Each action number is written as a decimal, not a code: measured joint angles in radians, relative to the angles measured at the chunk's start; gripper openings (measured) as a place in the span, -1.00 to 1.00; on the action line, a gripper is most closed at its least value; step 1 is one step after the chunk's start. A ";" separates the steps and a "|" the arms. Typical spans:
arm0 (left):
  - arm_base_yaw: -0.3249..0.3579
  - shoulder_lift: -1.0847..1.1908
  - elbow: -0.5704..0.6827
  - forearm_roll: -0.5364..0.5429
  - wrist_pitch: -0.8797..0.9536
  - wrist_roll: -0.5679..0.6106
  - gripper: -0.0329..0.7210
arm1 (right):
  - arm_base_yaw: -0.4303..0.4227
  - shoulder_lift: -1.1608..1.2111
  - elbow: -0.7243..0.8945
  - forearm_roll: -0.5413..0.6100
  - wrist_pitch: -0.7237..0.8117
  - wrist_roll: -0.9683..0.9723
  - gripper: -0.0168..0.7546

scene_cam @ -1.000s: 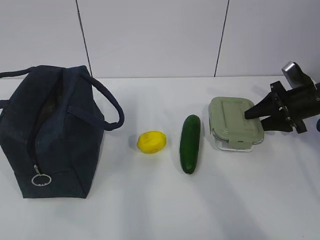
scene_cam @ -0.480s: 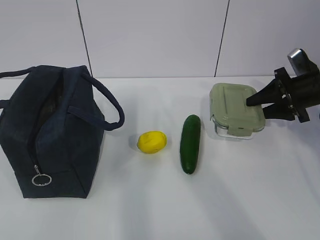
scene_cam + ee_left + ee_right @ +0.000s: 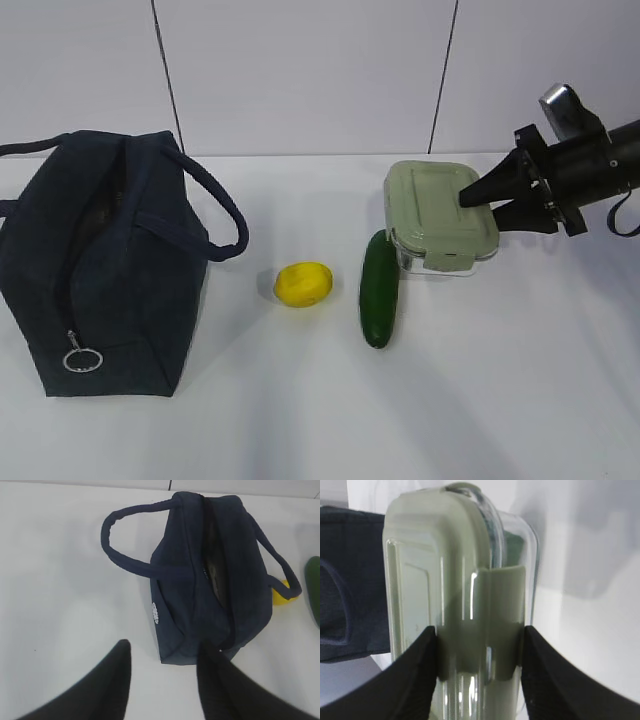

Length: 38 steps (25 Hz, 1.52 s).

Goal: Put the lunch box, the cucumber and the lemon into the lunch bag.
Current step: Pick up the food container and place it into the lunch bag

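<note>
The lunch bag's slit point(image 3: 94, 222) is only narrowly open beside the bag's rim that faces my open left gripper, so I should now move toward that rim point(image 3: 76, 188) until the gripper's fingers close on it.
The lunch box point(image 3: 432, 212), clear glass with a sage-green lid, hangs above the table with my right gripper point(image 3: 476, 203) shut on its right end. In the right wrist view both fingers of that gripper point(image 3: 480, 636) press the lid clip of the box point(image 3: 445, 580). Its left corner overlaps the far tip of the dark green cucumber point(image 3: 380, 290). The yellow lemon point(image 3: 303, 284) lies left of the cucumber. The navy lunch bag point(image 3: 100, 260) stands at the left, its top slit parted point(image 3: 215, 570). My left gripper point(image 3: 165, 647) hovers open near the bag's end, holding nothing.
The bag's loop handles point(image 3: 215, 210) stick out sideways, and a metal ring pull point(image 3: 82, 359) hangs at its near end. A white wall with dark seams closes off the back. The left wrist view catches the lemon point(image 3: 282, 592) and the cucumber point(image 3: 314, 587) beyond the bag.
My right gripper has lifted the lunch box and carried it left, so it now overlaps the cucumber's far end. The bag, lemon and cucumber have not moved.
</note>
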 joint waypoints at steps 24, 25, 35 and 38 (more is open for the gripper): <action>0.000 0.778 -0.273 -0.296 -0.110 0.199 0.20 | 0.045 -0.082 0.001 0.063 0.006 0.022 -0.06; 0.000 0.792 -0.273 -0.297 -0.118 0.201 0.20 | 0.056 -0.082 0.001 0.065 0.006 0.022 -0.06; 0.000 0.893 -0.275 -0.409 -0.173 0.269 0.11 | 0.149 -0.082 -0.013 0.116 0.007 0.034 -0.06; 0.000 0.913 -0.275 -0.458 -0.183 0.296 -0.05 | 0.162 -0.082 -0.060 0.116 0.008 0.062 -0.06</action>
